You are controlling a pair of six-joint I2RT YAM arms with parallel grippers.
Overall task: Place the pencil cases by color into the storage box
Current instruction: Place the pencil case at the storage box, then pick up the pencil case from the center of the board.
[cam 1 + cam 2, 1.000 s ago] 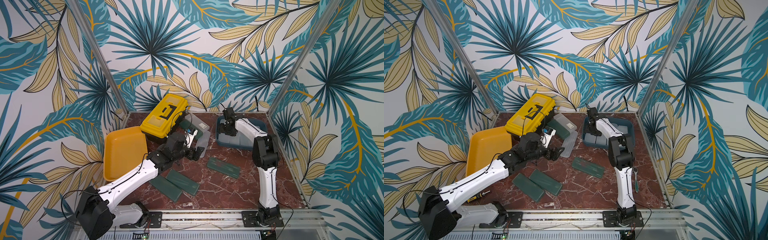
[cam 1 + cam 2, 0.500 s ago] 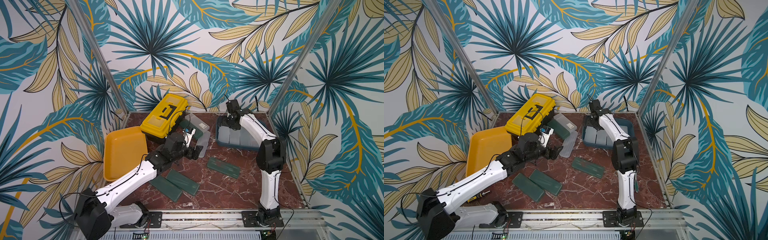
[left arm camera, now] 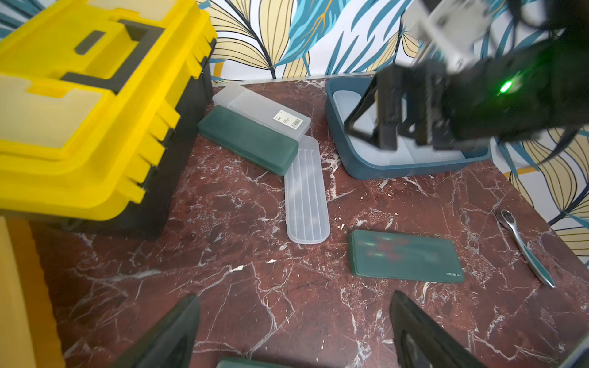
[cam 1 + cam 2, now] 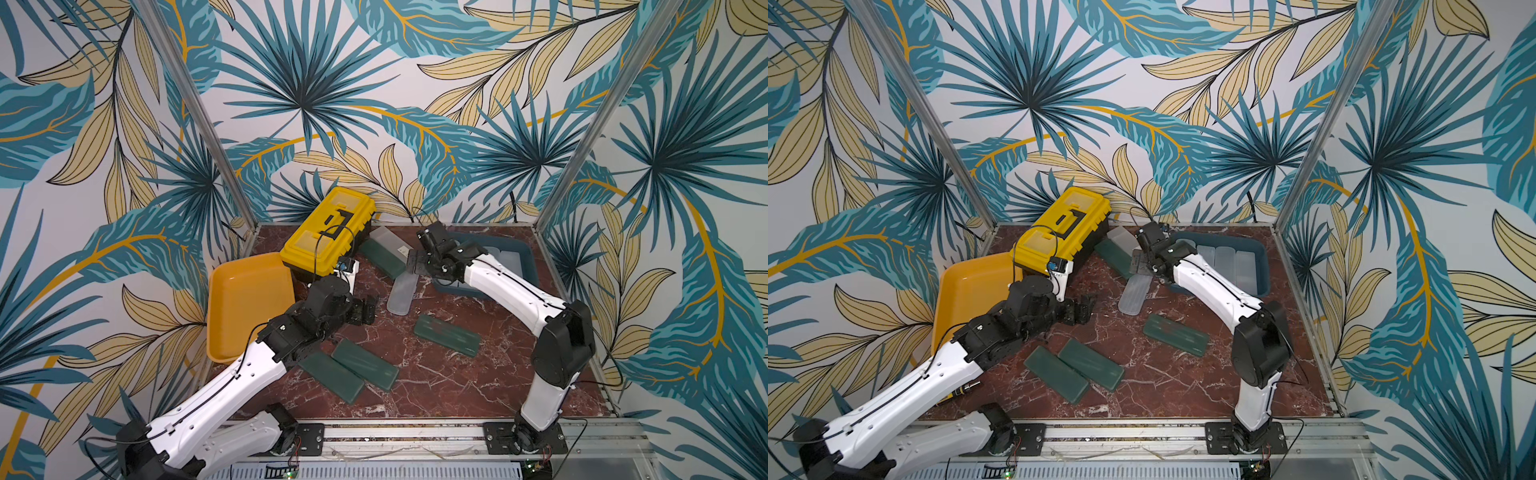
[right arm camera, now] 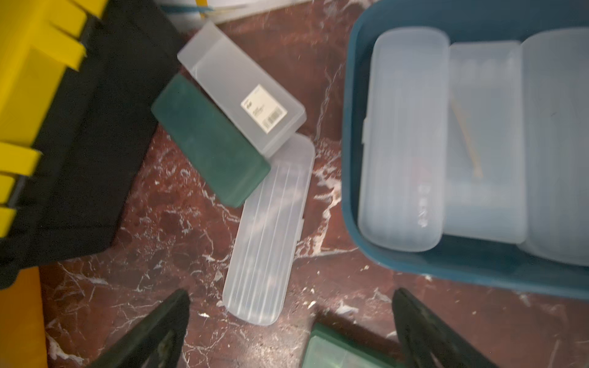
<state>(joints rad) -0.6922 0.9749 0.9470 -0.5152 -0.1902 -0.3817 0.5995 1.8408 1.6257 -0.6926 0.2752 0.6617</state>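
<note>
The ribbed frosted case's front half (image 4: pixel 400 299) is clear of the dark green case, so my right gripper should keep going down until its fingers are on either side of the long edges (image 5: pixel 296 248).
The blue storage box (image 4: pixel 524 254) (image 5: pixel 350 159) holds four frosted pencil cases (image 5: pixel 401 143) (image 4: pixel 1225 266) side by side. My right gripper (image 4: pixel 415 262) (image 5: pixel 290 334) hangs open and empty just outside the box's left rim, above a ribbed frosted case (image 4: pixel 403 291) (image 5: pixel 271 229). A labelled frosted case (image 5: pixel 239 82) and a dark green case (image 5: pixel 207 140) lean by the toolbox. A green case (image 4: pixel 446 334) (image 3: pixel 404 256) lies mid-table, and two more (image 4: pixel 363 363) (image 4: pixel 330 374) lie nearer the front. My left gripper (image 4: pixel 365 309) (image 3: pixel 293 334) is open over bare marble.
A yellow-and-black toolbox (image 4: pixel 328 232) stands at the back left, with a yellow tray (image 4: pixel 245 307) in front of it against the left wall. A metal ratchet tool (image 3: pixel 522 248) lies near the right wall.
My right gripper opened inside the box, then rose out and swung left over its rim towards the ribbed frosted case. My left gripper drew back slightly.
</note>
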